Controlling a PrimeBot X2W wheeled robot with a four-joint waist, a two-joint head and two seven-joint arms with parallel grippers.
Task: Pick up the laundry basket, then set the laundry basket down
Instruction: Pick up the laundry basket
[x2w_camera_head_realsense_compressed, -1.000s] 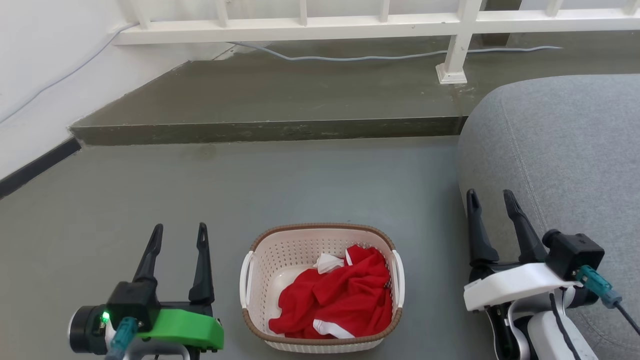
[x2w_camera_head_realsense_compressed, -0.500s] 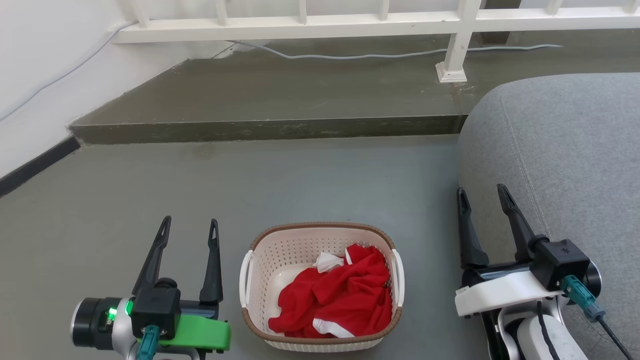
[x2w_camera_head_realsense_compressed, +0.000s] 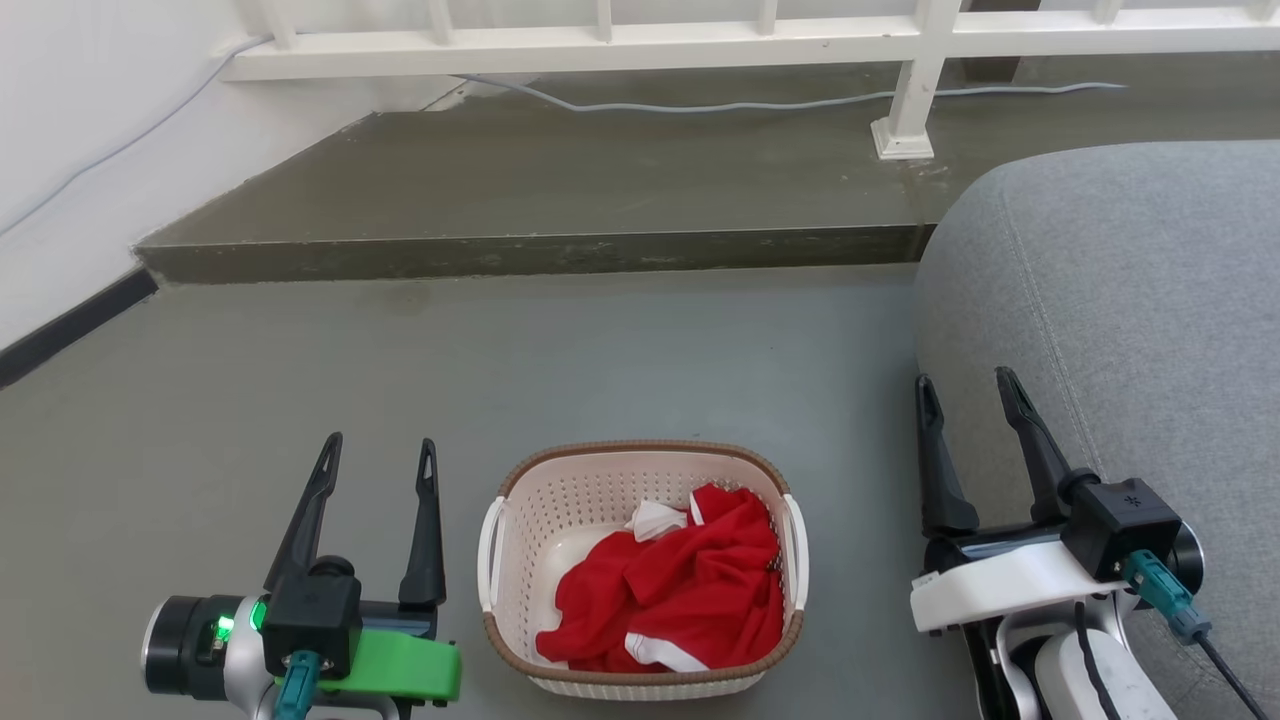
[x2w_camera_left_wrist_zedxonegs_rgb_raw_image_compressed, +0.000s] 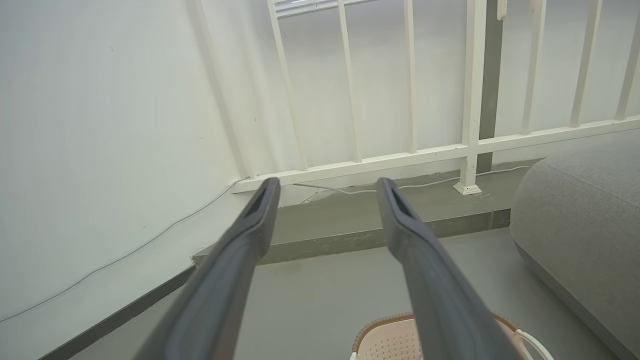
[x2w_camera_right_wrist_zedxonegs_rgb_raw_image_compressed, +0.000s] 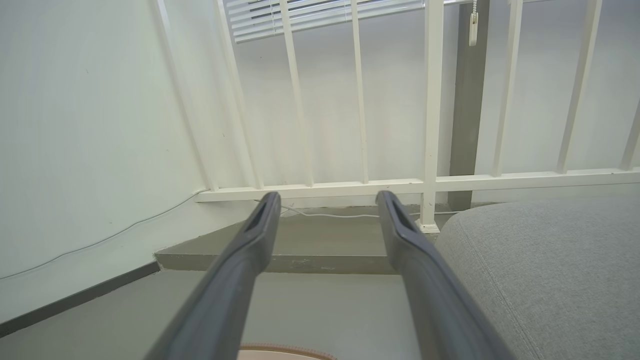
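Note:
My grippers will lift both handles, and the laundry basket will come up level with its red garment (x2w_camera_head_realsense_compressed: 684, 582) still heaped, because white handles (x2w_camera_head_realsense_compressed: 797, 552) face each other across the laundry basket's rim.
The laundry basket (x2w_camera_head_realsense_compressed: 530, 505), cream and perforated with a brown rim and white side handles, stands on the grey floor at the lower middle of the head view. A red garment with white trim (x2w_camera_head_realsense_compressed: 690, 590) lies inside it. My left gripper (x2w_camera_head_realsense_compressed: 380, 450) is open to the basket's left, fingers apart and empty. Right of the basket, my right gripper (x2w_camera_head_realsense_compressed: 965, 385) is open beside the grey cushion. The basket's rim (x2w_camera_left_wrist_zedxonegs_rgb_raw_image_compressed: 385, 325) peeks in at the bottom of the left wrist view between the open left gripper (x2w_camera_left_wrist_zedxonegs_rgb_raw_image_compressed: 325, 187). The right gripper (x2w_camera_right_wrist_zedxonegs_rgb_raw_image_compressed: 325, 200) stands open in its own view.
A large grey cushion (x2w_camera_head_realsense_compressed: 1130, 330) fills the right side, close to my right arm. A raised concrete step (x2w_camera_head_realsense_compressed: 540, 255) crosses the floor ahead, with a white railing (x2w_camera_head_realsense_compressed: 700, 45) and a cable (x2w_camera_head_realsense_compressed: 720, 105) on it. A white wall (x2w_camera_head_realsense_compressed: 90, 120) stands at the left.
Both wrists rolled and the grippers shifted slightly inward over the last second. In the last half second the head camera tipped a little; the grippers held still.

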